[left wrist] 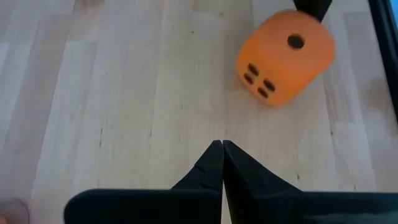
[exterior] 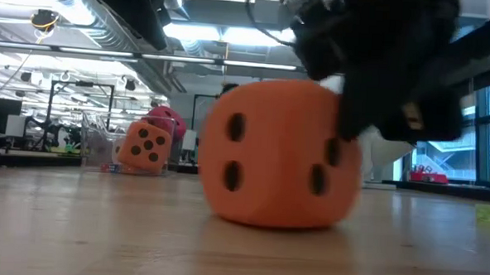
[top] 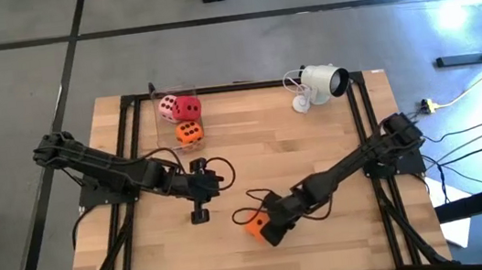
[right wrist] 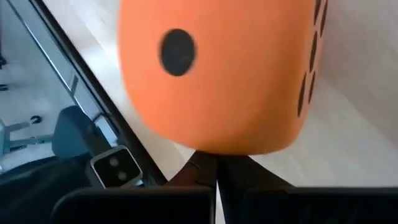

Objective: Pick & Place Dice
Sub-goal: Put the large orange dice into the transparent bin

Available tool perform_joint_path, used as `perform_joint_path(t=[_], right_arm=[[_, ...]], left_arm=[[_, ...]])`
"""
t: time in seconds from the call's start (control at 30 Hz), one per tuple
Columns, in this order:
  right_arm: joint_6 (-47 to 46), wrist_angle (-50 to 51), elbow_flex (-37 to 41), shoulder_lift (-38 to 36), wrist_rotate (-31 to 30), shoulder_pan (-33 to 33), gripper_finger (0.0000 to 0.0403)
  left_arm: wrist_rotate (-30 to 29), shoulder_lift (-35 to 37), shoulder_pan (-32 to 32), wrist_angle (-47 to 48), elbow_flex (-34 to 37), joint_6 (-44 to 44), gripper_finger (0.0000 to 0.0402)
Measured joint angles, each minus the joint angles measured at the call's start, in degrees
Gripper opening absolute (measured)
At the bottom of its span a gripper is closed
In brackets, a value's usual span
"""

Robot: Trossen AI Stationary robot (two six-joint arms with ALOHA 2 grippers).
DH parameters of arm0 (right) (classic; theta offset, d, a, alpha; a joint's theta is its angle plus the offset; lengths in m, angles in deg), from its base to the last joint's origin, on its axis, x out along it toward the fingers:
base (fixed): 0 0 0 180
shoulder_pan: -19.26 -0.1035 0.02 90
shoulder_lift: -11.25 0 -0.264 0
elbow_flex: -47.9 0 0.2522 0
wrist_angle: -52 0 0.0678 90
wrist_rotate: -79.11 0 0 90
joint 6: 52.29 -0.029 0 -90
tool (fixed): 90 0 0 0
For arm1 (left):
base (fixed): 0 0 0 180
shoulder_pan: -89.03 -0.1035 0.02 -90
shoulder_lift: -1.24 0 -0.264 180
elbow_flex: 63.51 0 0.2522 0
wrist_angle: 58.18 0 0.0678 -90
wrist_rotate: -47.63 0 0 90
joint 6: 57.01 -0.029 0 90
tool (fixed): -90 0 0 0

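With the orange die (top: 254, 226) near the front edge, my right gripper should nudge the die inward (top: 241, 211) and back off before my left gripper takes it.
An orange die (top: 253, 228) sits on the wooden table near its front edge, and fills the low view (exterior: 277, 155). My right gripper (top: 266, 231) is shut, its tips right at this die (right wrist: 211, 81). My left gripper (top: 199, 217) hovers shut to the die's left, with nothing in it (left wrist: 222, 146). At the far left, a pale pink die (top: 167, 108), a red die (top: 189, 107) and a second orange die (top: 188, 133) stand together in a clear container (exterior: 102, 144). My right gripper meets the orange die with its shut fingertips (right wrist: 208, 163) against one of the die's sides, at the upper part (right wrist: 217, 146) of that side. The fingers slant down from the table's right. The die rests flat on the table.
A white camera on a stand (top: 319, 83) sits at the table's far right. A black frame (top: 129, 121) runs along the table's edges. Bare wood lies between the two grippers and the far dice.
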Motion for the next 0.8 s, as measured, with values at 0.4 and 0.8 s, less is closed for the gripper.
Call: perform_joint_path(t=[0.4,0.8], right_arm=[[6.11,3.15,-8.13,5.36,-0.80,5.15,0.0000],[7.51,21.16,-12.16,-2.41,-11.32,1.67,0.0014]], left_arm=[[2.44,0.00,0.00,0.59,-0.02,-0.46,0.0004],[13.28,0.00,1.04,-1.91,-0.02,-6.12,0.0061]])
